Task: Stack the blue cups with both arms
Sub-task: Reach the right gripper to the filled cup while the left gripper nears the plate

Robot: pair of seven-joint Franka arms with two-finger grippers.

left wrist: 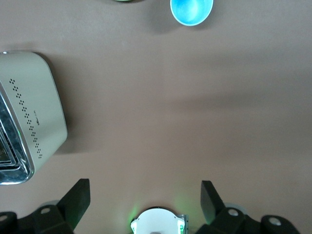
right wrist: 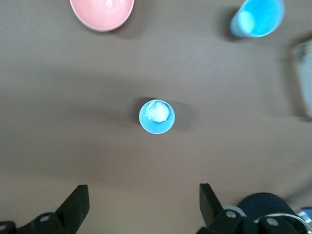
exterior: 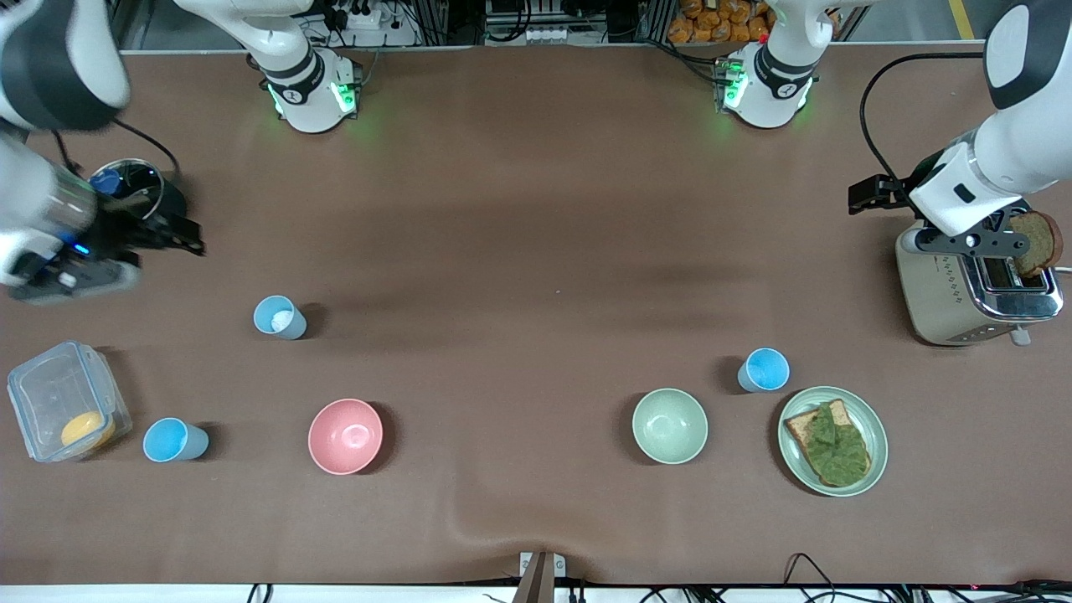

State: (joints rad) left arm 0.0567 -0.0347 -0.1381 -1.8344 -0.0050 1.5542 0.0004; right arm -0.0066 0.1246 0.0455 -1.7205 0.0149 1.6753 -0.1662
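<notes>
I expect the paler cup (exterior: 279, 317) to bring a white wad along inside it when I lift it, because the whitish patch (right wrist: 157, 111) has a lumpy, ragged edge.
Three light-blue cups stand upright on the brown table. The paler cup (exterior: 280, 316) has a whitish patch inside and shows mid-frame in the right wrist view (right wrist: 157, 116). A second cup (exterior: 174, 440) stands beside the clear container and also shows in the right wrist view (right wrist: 257, 18). The third cup (exterior: 764, 370) stands next to the plate and shows in the left wrist view (left wrist: 191, 10). My right gripper (exterior: 186, 238) (right wrist: 143, 187) is open and empty, above the table at the right arm's end. My left gripper (exterior: 867, 194) (left wrist: 145, 184) is open and empty, above the table beside the toaster.
A pink bowl (exterior: 345, 435) and a pale green bowl (exterior: 669, 425) sit toward the front camera. A green plate (exterior: 875, 456) holds toast with greens. A toaster (exterior: 963, 293) with a bread slice stands at the left arm's end. A clear container (exterior: 50, 394) and a dark pot (exterior: 134, 180) are at the right arm's end.
</notes>
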